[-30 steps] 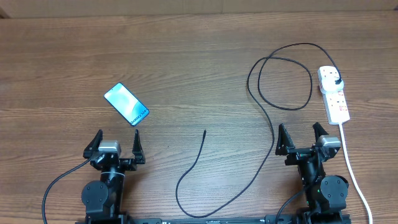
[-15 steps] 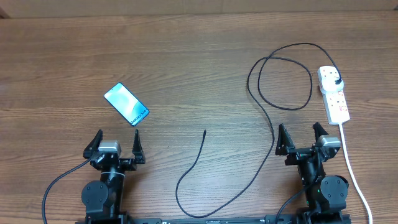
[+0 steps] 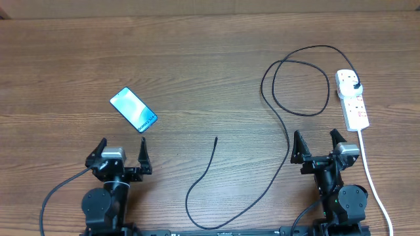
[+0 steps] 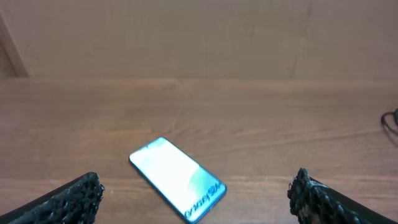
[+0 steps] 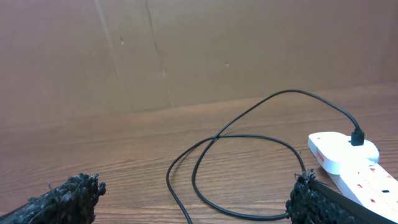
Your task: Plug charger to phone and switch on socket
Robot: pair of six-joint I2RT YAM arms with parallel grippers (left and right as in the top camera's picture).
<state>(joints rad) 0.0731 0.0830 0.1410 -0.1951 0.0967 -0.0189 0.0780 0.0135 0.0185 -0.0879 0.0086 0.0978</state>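
The phone lies at a slant to the robot's left gripper with its lettered end (image 3: 146, 122) closest, so the left gripper should reach beyond that end, turn in line and straddle the phone's far half (image 3: 125, 100).
The phone (image 3: 134, 109) lies flat on the table at the left, its cyan screen up, just beyond my left gripper (image 3: 121, 147). In the left wrist view the phone (image 4: 177, 179) shows between the wide-apart fingers (image 4: 71, 200). The charger (image 3: 287, 141) is a thin black cable. Its free tip (image 3: 216, 138) lies mid-table, and its black plug (image 3: 355, 82) sits in the far end of the socket (image 3: 354, 105). My right gripper (image 3: 316, 141) stands open and empty, to the near left of the socket (image 5: 348, 157). The charger's loop (image 5: 249, 137) lies ahead of its fingers (image 5: 314, 200).
The socket's white cord (image 3: 371, 174) runs along the right side of my right arm toward the near edge. The cable's slack makes a loop (image 3: 191, 208) at the back right. A brown wall stands behind the table.
My left arm has risen slightly. Both grippers stay open, and the phone, charger and socket have not moved.
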